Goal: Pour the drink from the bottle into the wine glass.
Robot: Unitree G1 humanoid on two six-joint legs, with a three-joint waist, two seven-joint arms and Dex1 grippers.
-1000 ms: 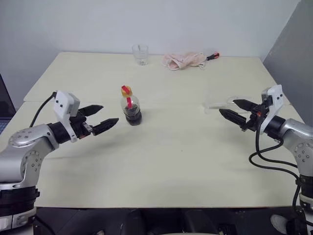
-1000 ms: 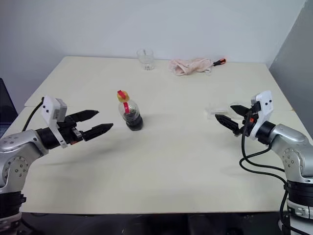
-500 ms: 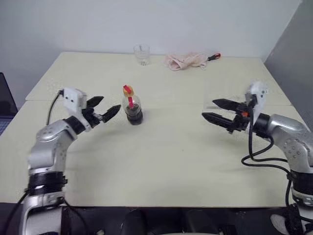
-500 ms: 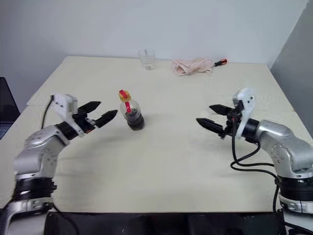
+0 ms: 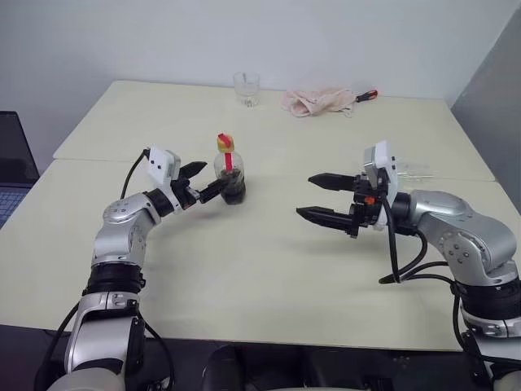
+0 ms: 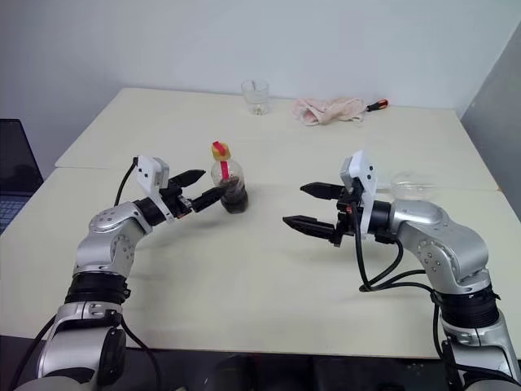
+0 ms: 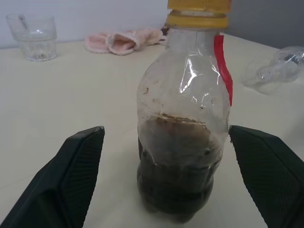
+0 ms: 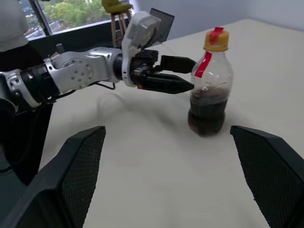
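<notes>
The red strip [image 8: 204,64] has a break at the yellow cap's side, so the cap [image 8: 216,41] will twist off and the lower piece of the strip will stay behind when the robot turns the cap.
The bottle [image 5: 230,175] stands upright left of the table's middle, clear with a yellow cap and a red strip. The dark drink [image 7: 178,166] fills its lower half. My left gripper [image 5: 210,179] is open and level. Its fingertips [image 7: 83,156] reach either side of the bottle without gripping it. My right gripper [image 5: 305,195] is open and empty, pointing left at the bottle from a good hand's length away. The wine glass [image 6: 413,184] appears to lie on its side behind my right arm, and it looks empty.
A short clear tumbler [image 5: 247,88] stands at the far edge of the table [image 5: 269,269]. A pink cloth [image 5: 317,100] and a red-handled screwdriver [image 5: 366,95] lie beside it. A dark laptop [image 5: 12,159] sits off the table's left side.
My left gripper has advanced to the bottle and now flanks it. My right gripper has swung left from the wine glass toward the table's middle. The camera view has shifted too.
</notes>
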